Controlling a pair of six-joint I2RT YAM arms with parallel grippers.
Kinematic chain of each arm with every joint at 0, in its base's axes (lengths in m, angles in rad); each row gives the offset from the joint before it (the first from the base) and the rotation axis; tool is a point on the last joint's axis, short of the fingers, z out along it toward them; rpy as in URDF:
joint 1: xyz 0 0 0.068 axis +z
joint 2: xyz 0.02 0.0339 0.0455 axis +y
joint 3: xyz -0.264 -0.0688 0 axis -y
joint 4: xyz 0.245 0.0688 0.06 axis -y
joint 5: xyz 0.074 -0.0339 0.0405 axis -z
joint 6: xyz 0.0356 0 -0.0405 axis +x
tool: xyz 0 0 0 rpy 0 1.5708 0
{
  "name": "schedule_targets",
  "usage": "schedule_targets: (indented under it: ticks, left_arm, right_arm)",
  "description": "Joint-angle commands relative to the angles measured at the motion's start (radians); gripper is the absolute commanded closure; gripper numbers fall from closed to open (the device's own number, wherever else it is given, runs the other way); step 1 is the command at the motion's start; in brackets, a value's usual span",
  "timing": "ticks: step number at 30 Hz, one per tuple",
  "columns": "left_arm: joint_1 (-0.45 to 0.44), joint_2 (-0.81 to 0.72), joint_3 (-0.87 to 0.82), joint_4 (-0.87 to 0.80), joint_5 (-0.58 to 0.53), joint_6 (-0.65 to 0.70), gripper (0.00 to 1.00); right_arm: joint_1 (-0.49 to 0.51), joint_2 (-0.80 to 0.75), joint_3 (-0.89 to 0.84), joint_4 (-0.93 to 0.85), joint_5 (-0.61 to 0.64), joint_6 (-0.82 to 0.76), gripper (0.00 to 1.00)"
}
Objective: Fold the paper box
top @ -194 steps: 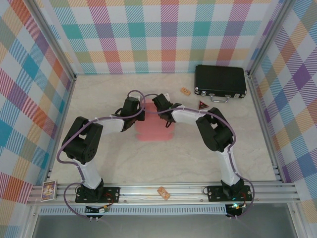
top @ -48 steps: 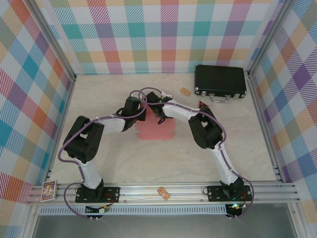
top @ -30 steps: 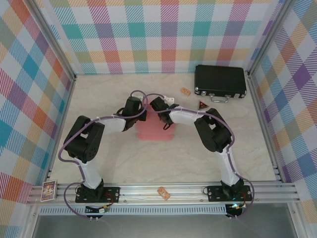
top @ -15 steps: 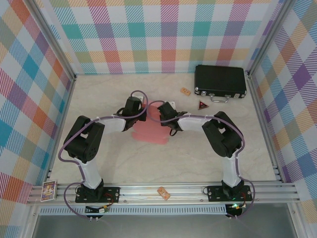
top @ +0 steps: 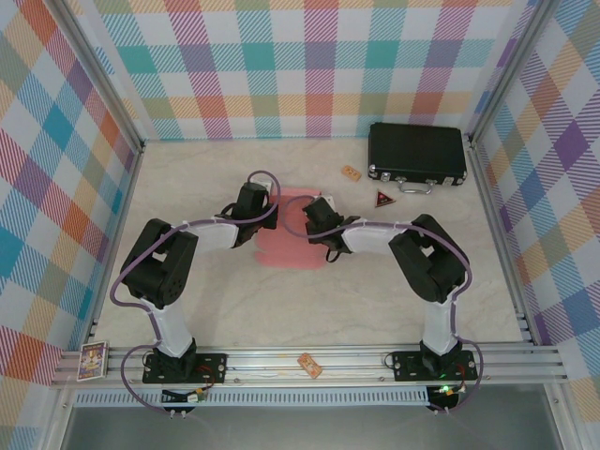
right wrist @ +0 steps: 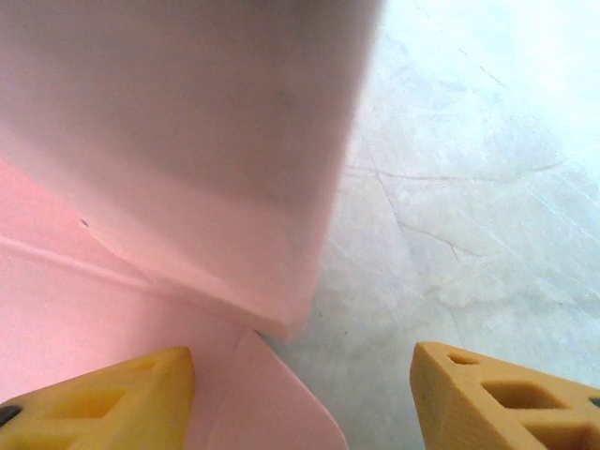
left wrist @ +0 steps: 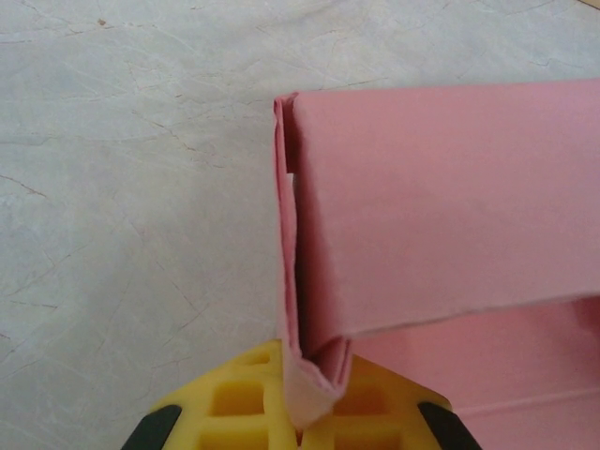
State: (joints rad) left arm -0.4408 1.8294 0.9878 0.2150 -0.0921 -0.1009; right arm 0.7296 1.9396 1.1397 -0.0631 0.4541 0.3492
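Observation:
My right gripper's open fingers are on both sides of the lower flap (right wrist: 277, 398), under the folded panel's corner, so I should back away and pinch that corner (right wrist: 286, 309) from the outer side of the box.
The salmon-pink paper box (top: 286, 236) lies partly folded in the middle of the marble table, between the two arms. My left gripper (left wrist: 305, 412) is shut on its left corner, the yellow pads pinching the doubled cardboard edge (left wrist: 311, 370); in the top view this left gripper (top: 255, 217) is at the box's left side. A folded panel (left wrist: 441, 197) stands up from the box. My right gripper (right wrist: 305, 389) is open over the box's right edge, one yellow finger (right wrist: 112, 398) above the pink card (right wrist: 187, 187), the other (right wrist: 506, 398) above bare table. From above, this right gripper (top: 315, 230) is at the box's right side.
A black hard case (top: 416, 153) with a handle lies at the back right. A small tan card (top: 351, 172) and a red triangular piece (top: 383, 198) rest near it. Plaid walls enclose the table (top: 234, 300). Small cards (top: 309, 364) (top: 93, 359) sit on the front rail.
The right arm has moved left over the box, then back toward the front right to the box's right side, and its jaws have opened wider. The box shifted slightly. The left gripper kept its pinch in place.

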Motion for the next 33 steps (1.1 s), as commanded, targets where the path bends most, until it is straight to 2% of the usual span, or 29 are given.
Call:
schedule_targets:
  ticks: [1,9,13,22,28,33]
  left_arm:
    - [-0.012,-0.004,-0.011,-0.149,0.005,-0.029,1.00]
    - [-0.014,-0.035,-0.022,-0.204,-0.010,-0.062,1.00]
    - [-0.015,-0.039,-0.011,-0.263,-0.023,-0.075,1.00]
    - [-0.015,-0.019,0.074,-0.448,-0.017,-0.121,1.00]
    - [-0.015,-0.001,0.121,-0.548,-0.006,-0.147,1.00]
    - [-0.015,-0.002,0.123,-0.547,0.010,-0.145,1.00]
  right_arm:
    - [-0.009,-0.034,-0.011,0.049,-0.020,-0.028,0.39]
    - [-0.056,-0.105,-0.119,0.212,-0.241,-0.138,0.37]
    - [-0.096,-0.151,-0.164,0.226,-0.365,-0.178,0.36]
    - [-0.184,-0.255,-0.219,0.216,-0.556,-0.205,0.34]
    - [-0.261,-0.244,-0.217,0.239,-0.671,-0.179,0.35]
    - [-0.331,-0.176,-0.184,0.294,-0.869,-0.148,0.40]
